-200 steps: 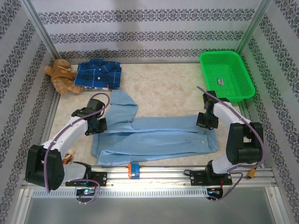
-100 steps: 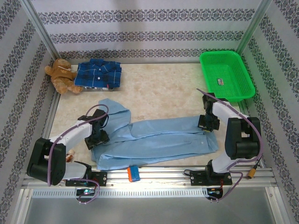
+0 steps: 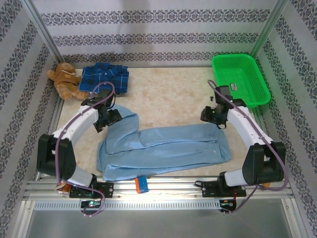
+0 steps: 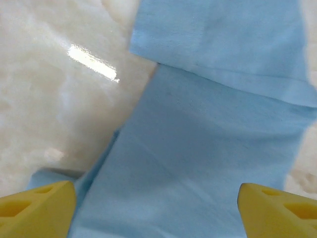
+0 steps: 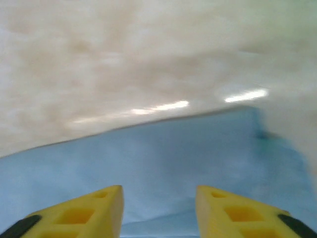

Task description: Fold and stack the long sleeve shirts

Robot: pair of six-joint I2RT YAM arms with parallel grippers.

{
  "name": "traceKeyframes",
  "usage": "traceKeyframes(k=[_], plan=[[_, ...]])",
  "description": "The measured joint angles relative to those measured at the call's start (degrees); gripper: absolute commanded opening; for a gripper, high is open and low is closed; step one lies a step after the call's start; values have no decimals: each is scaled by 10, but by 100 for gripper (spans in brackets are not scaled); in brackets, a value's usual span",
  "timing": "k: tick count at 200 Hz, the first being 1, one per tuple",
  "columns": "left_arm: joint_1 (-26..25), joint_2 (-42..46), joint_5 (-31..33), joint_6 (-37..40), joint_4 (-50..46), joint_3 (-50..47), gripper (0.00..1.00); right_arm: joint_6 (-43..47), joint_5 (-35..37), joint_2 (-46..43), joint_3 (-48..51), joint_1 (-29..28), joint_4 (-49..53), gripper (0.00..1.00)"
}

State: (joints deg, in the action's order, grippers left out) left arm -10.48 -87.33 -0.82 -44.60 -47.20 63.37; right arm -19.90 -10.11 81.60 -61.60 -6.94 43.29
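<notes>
The light blue shirt is near the front rail [image 3: 115,174], so the robot's left gripper should grab its end [image 3: 127,111] close to the plaid shirt before both grippers pull the light blue shirt outward, away from the rail.
The light blue shirt [image 3: 168,148] lies spread lengthwise across the front of the table, near the front rail, its left end doubled over toward the back. My left gripper [image 3: 112,118] hangs over that left end, and in the left wrist view the gripper [image 4: 156,210] is open wide above the blue cloth [image 4: 208,148]. Over the shirt's back right corner my right gripper [image 3: 210,115] is open, and in the right wrist view the gripper [image 5: 158,206] holds nothing, with the shirt's edge [image 5: 163,158] below it. The plaid shirt [image 3: 105,79] lies folded at the back left.
A brown teddy bear [image 3: 64,82] sits beside the plaid shirt in the back left corner. A green basket [image 3: 247,67] stands at the back right. A small blue and orange object [image 3: 141,183] rests on the front rail. Bare marbled table [image 3: 173,99] lies behind the shirt.
My left gripper swung from the shirt's front left part back to its far left end. The right gripper drew back and left off the right edge. The shirt's left end shifted.
</notes>
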Motion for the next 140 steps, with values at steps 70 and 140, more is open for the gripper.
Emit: traceKeyframes(k=[70, 140], plan=[[42, -168, 4, 36, 30, 105, 85, -57, -74, 125, 10, -104, -36, 37], [42, -232, -4, 6, 54, 118, 73, -38, -163, 207, -4, -157, -41, 37]])
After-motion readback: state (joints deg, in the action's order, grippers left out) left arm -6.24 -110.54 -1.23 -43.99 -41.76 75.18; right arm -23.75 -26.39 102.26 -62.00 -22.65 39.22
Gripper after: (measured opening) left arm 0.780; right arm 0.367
